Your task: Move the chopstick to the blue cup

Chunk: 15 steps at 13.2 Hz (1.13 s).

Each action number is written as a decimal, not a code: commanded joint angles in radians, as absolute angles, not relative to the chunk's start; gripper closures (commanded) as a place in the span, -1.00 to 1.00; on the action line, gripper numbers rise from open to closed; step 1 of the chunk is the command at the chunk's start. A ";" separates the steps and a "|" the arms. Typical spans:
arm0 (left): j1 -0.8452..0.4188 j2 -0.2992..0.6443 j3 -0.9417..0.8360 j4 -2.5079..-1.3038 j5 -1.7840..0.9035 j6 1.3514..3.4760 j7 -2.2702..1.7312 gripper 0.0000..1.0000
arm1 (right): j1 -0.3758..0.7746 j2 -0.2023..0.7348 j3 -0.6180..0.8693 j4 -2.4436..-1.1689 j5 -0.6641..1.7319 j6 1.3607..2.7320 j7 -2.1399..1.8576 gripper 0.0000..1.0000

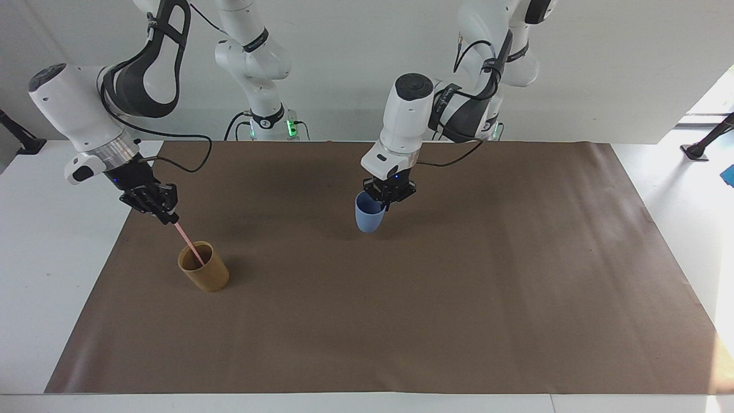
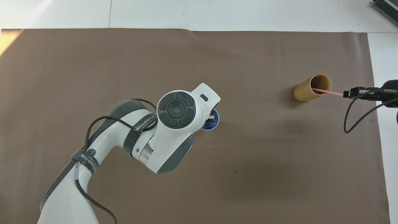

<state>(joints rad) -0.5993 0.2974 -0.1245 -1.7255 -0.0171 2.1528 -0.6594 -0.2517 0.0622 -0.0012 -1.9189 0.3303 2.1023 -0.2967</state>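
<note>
My left gripper should put the blue cup down on the mat (image 1: 355, 240) and move away, because it is covering the raised blue cup's opening (image 1: 369, 202). My right gripper will bring the chopstick after that.
The pale-pink chopstick (image 1: 187, 241) (image 2: 329, 91) leans in the tan-brown cup (image 1: 205, 274) (image 2: 306, 91) at the right arm's end of the table. My right gripper (image 1: 171, 217) (image 2: 345, 93) is shut on its upper end. The blue cup (image 1: 369, 218) (image 2: 215, 125) hangs upright over the middle of the mat, held by its rim. My left gripper (image 1: 389, 202) (image 2: 212, 117) is shut on that rim, one finger inside the cup. In the overhead view the left arm's wrist covers most of the cup.
A brown mat (image 1: 401, 321) (image 2: 217, 62) covers most of the white table. The left arm reaches across it from its own end to the middle. A cable loops from the right gripper beside the tan-brown cup.
</note>
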 commanded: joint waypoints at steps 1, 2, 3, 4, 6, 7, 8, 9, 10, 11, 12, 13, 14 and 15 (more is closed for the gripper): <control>-0.650 0.330 -0.106 -1.701 0.002 2.175 -0.686 1.00 | -0.267 0.054 0.008 -1.950 0.406 2.131 -0.328 0.80; -0.652 0.331 -0.106 -1.704 0.002 2.178 -0.686 1.00 | -0.267 0.054 0.008 -1.950 0.414 2.128 -0.328 1.00; -0.663 0.350 -0.106 -1.707 0.020 2.192 -0.692 1.00 | -0.267 0.054 0.008 -1.947 0.416 2.119 -0.327 1.00; -0.679 0.376 -0.106 -1.704 0.070 2.210 -0.716 1.00 | -0.271 0.055 0.008 -1.939 0.417 2.109 -0.328 1.00; -0.680 0.383 -0.106 -1.701 0.095 2.226 -0.738 1.00 | -0.285 0.057 0.005 -1.904 0.417 2.083 -0.331 1.00; -0.680 0.382 -0.106 -1.703 0.095 2.224 -0.739 0.63 | -0.285 0.052 0.000 -1.876 0.417 2.048 -0.330 1.00; -0.681 0.382 -0.106 -1.703 0.095 2.223 -0.739 -0.22 | -0.284 0.046 0.000 -1.846 0.411 2.005 -0.321 1.00; -0.683 0.382 -0.106 -1.703 0.095 2.217 -0.744 -0.87 | -0.282 0.034 0.000 -1.820 0.399 1.958 -0.304 1.00; -0.683 0.380 -0.104 -1.703 0.095 2.201 -0.745 -1.00 | -0.276 0.017 0.000 -1.800 0.390 1.913 -0.260 1.00; -0.677 0.370 -0.103 -1.701 0.095 2.178 -0.744 -1.00 | -0.270 -0.003 0.002 -1.778 0.371 1.875 -0.209 1.00; -0.661 0.339 -0.100 -1.697 0.095 2.140 -0.736 -1.00 | -0.268 -0.020 0.012 -1.748 0.348 1.829 -0.160 1.00; -0.638 0.304 -0.098 -1.698 0.095 2.116 -0.736 -1.00 | -0.265 -0.037 0.017 -1.715 0.339 1.778 -0.109 1.00; -0.606 0.281 -0.095 -1.701 0.095 2.105 -0.736 -1.00 | -0.253 -0.044 0.018 -1.682 0.339 1.725 -0.057 1.00; -0.565 0.261 -0.097 -1.703 0.095 2.092 -0.730 -1.00 | -0.232 -0.049 0.018 -1.654 0.339 1.683 -0.010 1.00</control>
<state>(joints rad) -0.6321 0.3248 -0.0931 -1.6926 0.0683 2.1451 -0.7215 -0.2572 -0.0392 0.0115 -1.7090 0.3611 1.7573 -0.1031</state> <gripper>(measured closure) 0.031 0.907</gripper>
